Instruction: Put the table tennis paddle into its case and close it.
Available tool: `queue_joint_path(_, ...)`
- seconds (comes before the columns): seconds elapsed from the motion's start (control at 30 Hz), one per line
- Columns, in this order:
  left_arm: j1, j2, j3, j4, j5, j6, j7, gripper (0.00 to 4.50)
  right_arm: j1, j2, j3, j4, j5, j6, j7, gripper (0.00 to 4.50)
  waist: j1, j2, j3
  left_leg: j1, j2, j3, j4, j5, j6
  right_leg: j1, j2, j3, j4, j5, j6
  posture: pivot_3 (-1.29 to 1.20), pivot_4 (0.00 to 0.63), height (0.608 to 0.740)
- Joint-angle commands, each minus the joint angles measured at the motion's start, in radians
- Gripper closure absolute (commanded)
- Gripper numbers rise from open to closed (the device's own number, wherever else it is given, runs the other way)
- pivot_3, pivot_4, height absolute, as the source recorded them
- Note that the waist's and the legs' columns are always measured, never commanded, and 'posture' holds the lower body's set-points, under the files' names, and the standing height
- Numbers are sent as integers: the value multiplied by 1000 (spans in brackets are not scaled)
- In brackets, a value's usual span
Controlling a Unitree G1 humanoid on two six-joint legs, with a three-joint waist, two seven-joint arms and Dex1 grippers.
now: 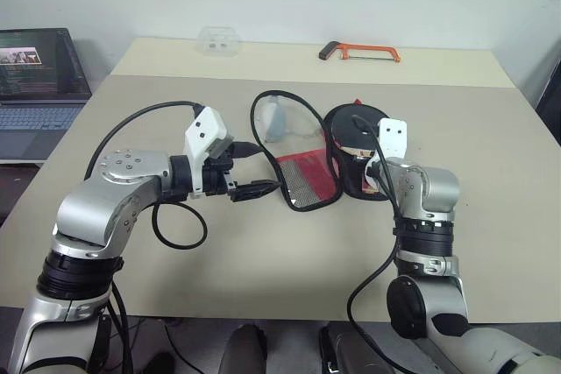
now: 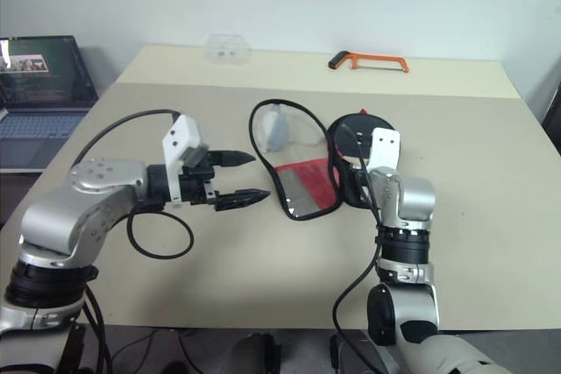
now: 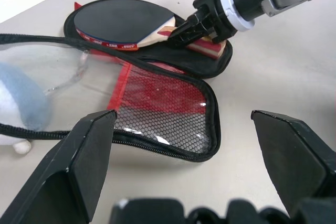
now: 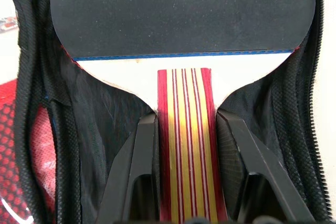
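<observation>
I expect the plush ball [image 1: 273, 120] to stay outside, tethered, when I fold the case's flap, since a chain [image 3: 68, 83] runs from it under the flap's clear window.
The case [image 1: 302, 179] lies unzipped and spread flat in the middle of the table, its red mesh-pocket flap [image 3: 163, 106] turned toward my left side. The table tennis paddle [image 4: 184, 14] rests in the case's black right half, blade pointing away from me. My right gripper [image 4: 185, 121] is shut on the striped wooden handle [image 4: 185, 145], which sits between its two fingers. My left gripper [image 2: 254, 177] hovers open just left of the mesh flap, holding nothing. A blue-and-white plush lies under the flap's clear window.
An orange-framed hacksaw [image 1: 359, 52] and a small clear plastic box [image 1: 219, 41] sit near the table's far edge. A laptop [image 1: 39, 76] stands on a surface off the table's left side. Bare tabletop surrounds the case.
</observation>
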Motion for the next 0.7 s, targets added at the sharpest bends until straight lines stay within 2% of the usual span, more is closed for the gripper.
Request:
queue_joint_path(0.03,-5,12,19,-42,-11,-6,0,0,-33,4,-8,-1,11,-34,-6,3402,0,0,0,0,0,0,1,0,0,0,0,0,0,0,0,0,150,740)
queue_joint_path(0.07,-5,11,18,-42,-11,-6,0,0,-32,1,-7,3,10,-37,-7,3402,0,0,0,0,0,0,1,0,0,0,0,0,0,0,0,0,150,740)
queue_joint_path(0.1,-6,10,16,-43,-10,-6,1,0,-30,-1,-6,6,10,-39,-7,2684,0,0,0,0,0,0,1,0,0,0,0,0,1,0,0,0,150,740)
queue_joint_path(0.17,-8,9,13,-43,-9,-6,2,0,-25,-7,-3,8,11,-40,-4,2152,0,0,0,0,0,0,1,0,0,0,0,0,1,0,0,0,150,740)
queue_joint_path(0.37,-16,4,0,-37,-6,-12,-5,0,-7,-33,13,-13,15,-21,21,50,0,0,0,0,0,0,1,0,0,0,0,0,1,0,0,0,150,740)
queue_joint_path(0.57,-52,-8,-22,21,17,-55,-25,0,-26,-74,-5,-144,35,126,57,19,3,0,0,0,0,0,2,0,0,1,0,0,1,0,0,0,150,740)
queue_joint_path(0.7,-76,-39,-44,94,51,-96,-23,0,-71,-201,-9,-344,87,334,148,19,7,0,0,0,0,0,2,0,0,1,0,0,1,0,0,0,150,740)
